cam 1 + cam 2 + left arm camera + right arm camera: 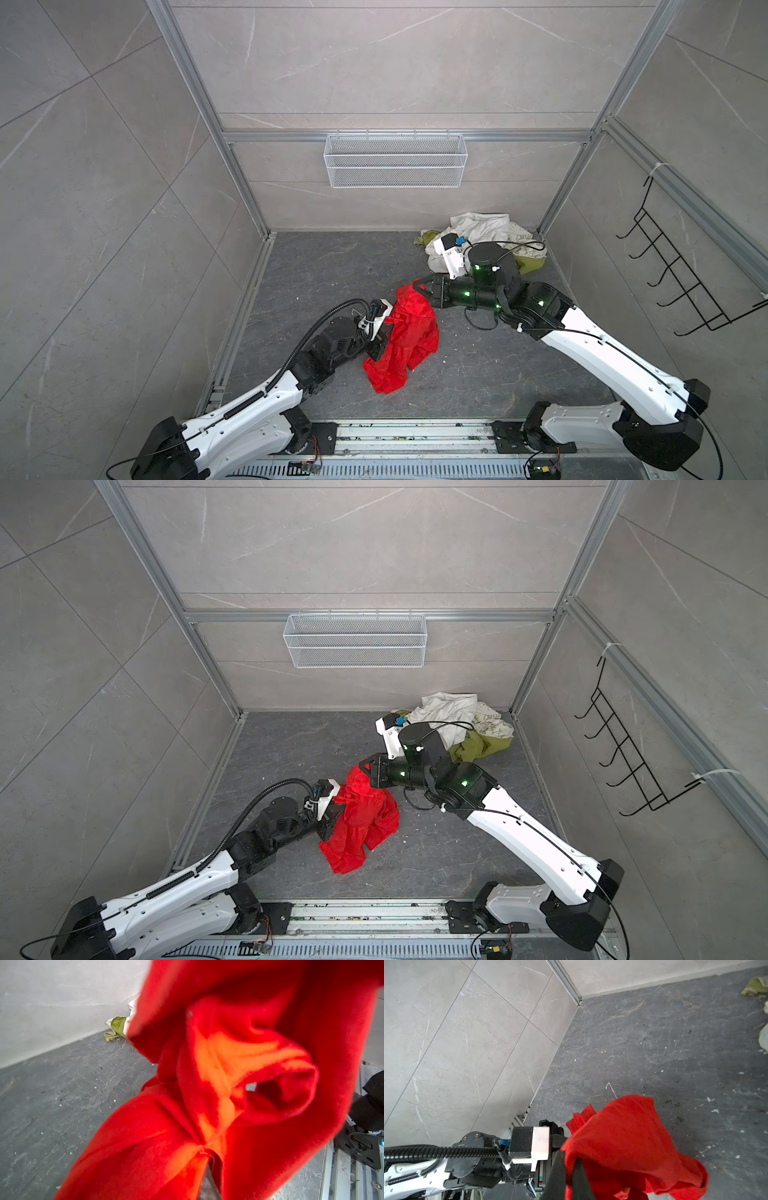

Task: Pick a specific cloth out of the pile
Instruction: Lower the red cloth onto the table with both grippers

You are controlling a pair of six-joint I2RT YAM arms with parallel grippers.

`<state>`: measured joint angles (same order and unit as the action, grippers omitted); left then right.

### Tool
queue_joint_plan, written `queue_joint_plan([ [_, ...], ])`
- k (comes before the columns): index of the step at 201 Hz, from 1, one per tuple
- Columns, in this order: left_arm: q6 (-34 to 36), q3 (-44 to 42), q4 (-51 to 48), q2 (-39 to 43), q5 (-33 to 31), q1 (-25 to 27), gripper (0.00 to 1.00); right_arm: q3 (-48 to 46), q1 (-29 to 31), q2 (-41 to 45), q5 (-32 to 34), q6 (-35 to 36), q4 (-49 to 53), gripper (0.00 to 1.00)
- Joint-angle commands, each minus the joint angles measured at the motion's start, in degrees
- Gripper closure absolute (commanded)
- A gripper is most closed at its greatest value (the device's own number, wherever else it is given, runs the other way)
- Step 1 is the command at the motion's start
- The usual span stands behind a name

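The red cloth (412,334) is hanging clear of the pile over open dark floor (428,379), so my left gripper keeps lowering it until it rests there, then lets go.
The cloth (409,340) (361,825) is bright red and wrinkly, and it hangs over the middle of the dark floor, apart from the pile. My left gripper (380,347) (330,831) is shut on its left edge. My right gripper (417,286) (365,766) is shut on its upper end. In the left wrist view the cloth (228,1084) fills the frame and bunches into the pinch of the left gripper (205,1155). In the right wrist view the black fingers (556,1176) of the right gripper (569,1165) clamp a fold of cloth (623,1136). The pile (486,232) (457,717), white, olive-green and printed cream, lies in the back right corner.
A white wire basket (395,160) (355,640) hangs on the back wall. A black wire hook rack (681,282) is fixed to the right wall. Aluminium frame posts (245,199) bound the floor, and a metal rail (415,436) with both arm bases runs along the front.
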<state>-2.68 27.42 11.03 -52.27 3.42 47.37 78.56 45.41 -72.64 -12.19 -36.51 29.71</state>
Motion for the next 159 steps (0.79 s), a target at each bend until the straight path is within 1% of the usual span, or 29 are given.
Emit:
queue_joint_plan([
  [1,-2.53,-0.47,5.69,-0.20,-0.61,0.26,1.00,-2.54,-0.51,1.52,-1.86,-2.27,-2.99,1.00],
  [80,-5.97,-4.33,7.35,-0.21,-1.56,0.27,1.00,-9.05,-1.52,2.41,-2.76,-4.35,-4.81,1.00],
  [159,-8.76,-6.74,8.52,-3.01,-3.01,0.31,1.00,-12.47,-1.76,-0.38,-5.04,-5.30,-7.64,1.00],
])
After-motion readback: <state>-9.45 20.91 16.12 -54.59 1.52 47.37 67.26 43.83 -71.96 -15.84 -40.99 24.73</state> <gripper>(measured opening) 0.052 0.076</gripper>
